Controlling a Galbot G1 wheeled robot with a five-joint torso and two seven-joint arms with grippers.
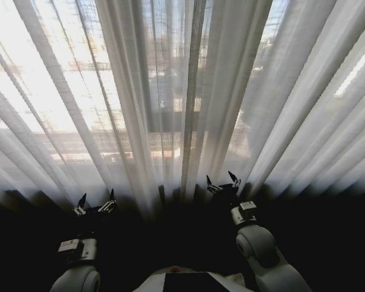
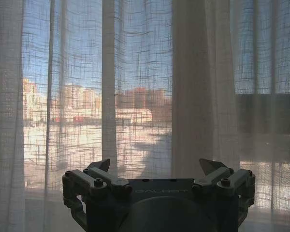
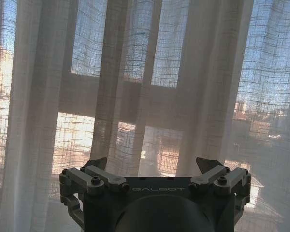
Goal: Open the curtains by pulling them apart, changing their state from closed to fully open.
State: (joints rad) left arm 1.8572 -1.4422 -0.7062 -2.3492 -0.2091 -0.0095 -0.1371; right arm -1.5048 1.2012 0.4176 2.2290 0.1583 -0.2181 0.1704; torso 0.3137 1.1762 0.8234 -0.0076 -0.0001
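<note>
The curtains hang in loose upright pleats (image 1: pixel 295 121). The curtains' edge (image 1: pixel 194 140) will move to the side and gather the cloth into a thick stack when I pull.
The curtains (image 1: pixel 188 97) hang shut across the whole window, sheer white with many pleats, their edges meeting near the middle at a thicker fold (image 1: pixel 192 121). My left gripper (image 1: pixel 96 202) is open, low on the left, a little short of the fabric. My right gripper (image 1: pixel 221 180) is open too, just right of the middle fold and close to the cloth. The left wrist view has its open fingers (image 2: pixel 102 166) facing the curtains (image 2: pixel 193 96) with nothing between them. In the right wrist view the open fingers (image 3: pixel 209 165) point at the pleated curtains (image 3: pixel 203 87).
Dark window-frame bars (image 3: pixel 111 96) and city buildings (image 2: pixel 77 104) show through the fabric. Below the curtain hem the floor area (image 1: pixel 170 243) is dark, with my own body at the bottom.
</note>
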